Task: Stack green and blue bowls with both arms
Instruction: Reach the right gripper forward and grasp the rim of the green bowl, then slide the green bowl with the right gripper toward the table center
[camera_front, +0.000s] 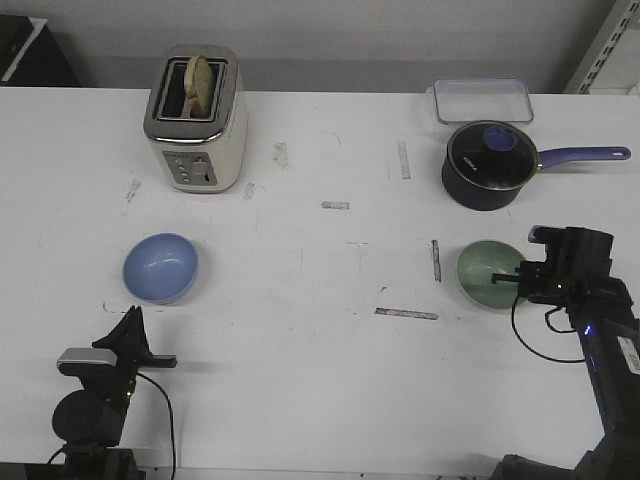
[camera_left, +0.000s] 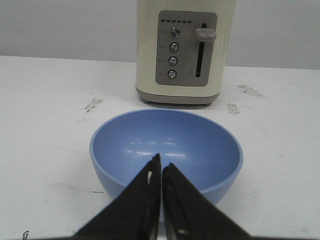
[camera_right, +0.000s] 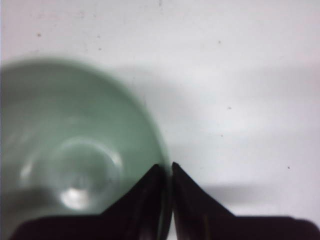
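Note:
My right gripper pinches the green bowl's rim (camera_front: 519, 262) and the table's middle (camera_front: 314, 328) is clear. I should now take the bowl there until it stands upright, then let go.
The blue bowl (camera_front: 160, 267) stands upright on the white table at the left. My left gripper (camera_front: 133, 314) is shut and empty, a little nearer than the bowl. In the left wrist view its tips (camera_left: 161, 167) point at the blue bowl (camera_left: 166, 145). The green bowl (camera_front: 487, 272) stands at the right of the table. My right gripper (camera_front: 515, 278) is at its right rim. In the right wrist view it (camera_right: 165, 167) is closed on the rim of the green bowl (camera_right: 75, 150), one finger inside and one outside.
A cream toaster (camera_front: 195, 120) with a slice of bread in it stands at the back left, also in the left wrist view (camera_left: 185, 50). A dark navy saucepan (camera_front: 490, 165) with lid and long handle sits behind the green bowl. A clear lidded box (camera_front: 482, 100) lies behind it.

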